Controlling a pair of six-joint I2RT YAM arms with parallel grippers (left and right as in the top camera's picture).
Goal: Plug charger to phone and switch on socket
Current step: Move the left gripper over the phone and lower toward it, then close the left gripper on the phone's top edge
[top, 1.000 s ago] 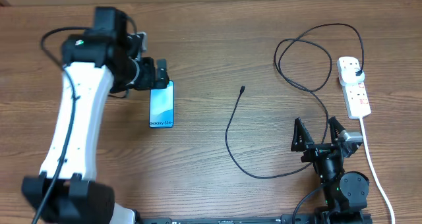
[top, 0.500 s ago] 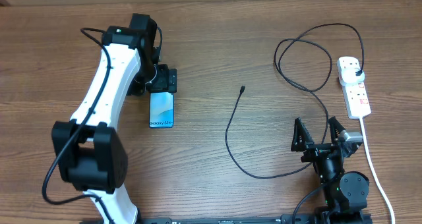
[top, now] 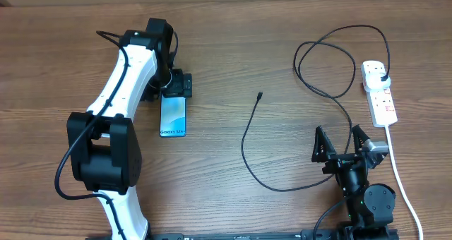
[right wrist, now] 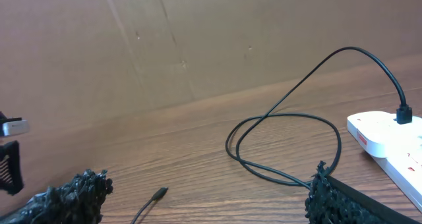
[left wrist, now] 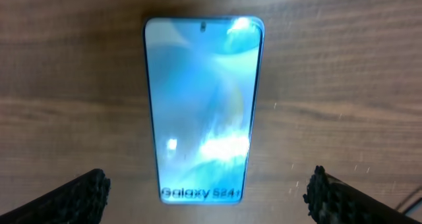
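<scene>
My left gripper's open fingers reach across the phone's long edges [left wrist: 257, 85] and leave its near end [top: 173, 131] free. I should go on moving down before they close on both edges.
The phone [top: 173, 113] lies flat on the wood table left of centre, its blue screen up; it lies in the middle of the left wrist view [left wrist: 203, 105], with table all around it. My left gripper [top: 176, 85] hangs open over the phone's far end, its fingers [left wrist: 208, 197] wide on either side and touching nothing. The black charger cable [top: 248, 145] curves across the middle, its connector tip [top: 260, 95] free on the table, also in the right wrist view [right wrist: 159, 194]. Its plug [top: 382, 75] sits in the white socket strip [top: 379, 95] at far right. My right gripper [top: 347, 145] is open and empty at the near edge.
The cable loops [top: 332, 56] lie behind the right gripper and show in the right wrist view [right wrist: 283, 145]. The strip's thick white cord [top: 399, 173] runs toward the near right edge. A brown cardboard wall [right wrist: 198, 39] stands behind the table.
My left arm came down, lowering its open gripper over the phone's far end. The phone, cable and right arm have not moved.
</scene>
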